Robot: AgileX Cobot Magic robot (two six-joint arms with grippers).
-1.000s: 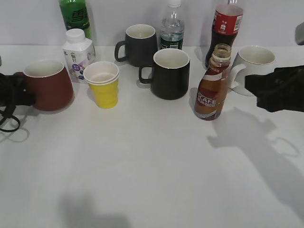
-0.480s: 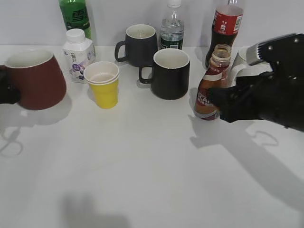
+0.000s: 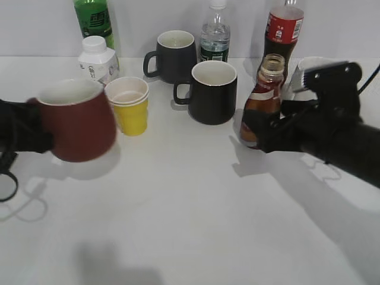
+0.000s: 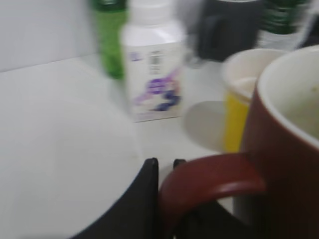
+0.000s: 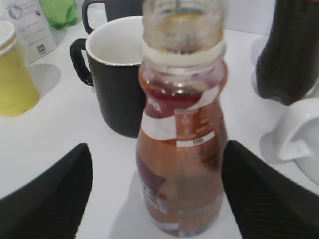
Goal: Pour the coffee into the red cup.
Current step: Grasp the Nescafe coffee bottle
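The coffee (image 3: 261, 110) bottle's opening (image 3: 274, 60) is open. The coffee will flow out in a thin brown stream when I tilt the bottle.
The red cup (image 3: 80, 124) is a maroon mug with an off-white inside. It hangs above the table at the left, tilted slightly, close to the yellow paper cup. My left gripper (image 3: 43, 139) is shut on its loop handle (image 4: 209, 174), with the black fingers (image 4: 149, 199) pinching the handle. The coffee (image 3: 264, 98) is a small uncapped bottle of brown liquid standing on the table at the right. My right gripper (image 3: 260, 132) is open. Its two fingers (image 5: 55, 199) stand either side of the bottle's lower body (image 5: 182, 164), with a gap on the left side.
A yellow paper cup (image 3: 130, 107), a black mug (image 3: 211, 92) and a dark grey mug (image 3: 175, 56) stand mid-table. A white mug (image 3: 314, 68) and a cola bottle (image 3: 284, 29) are behind the coffee. A water bottle (image 3: 215, 35), a green bottle (image 3: 94, 21) and a white carton bottle (image 3: 98, 62) line the back.
My left gripper has lifted the red cup off the table and carried it to the right. My right gripper has come in from the right and now straddles the coffee bottle.
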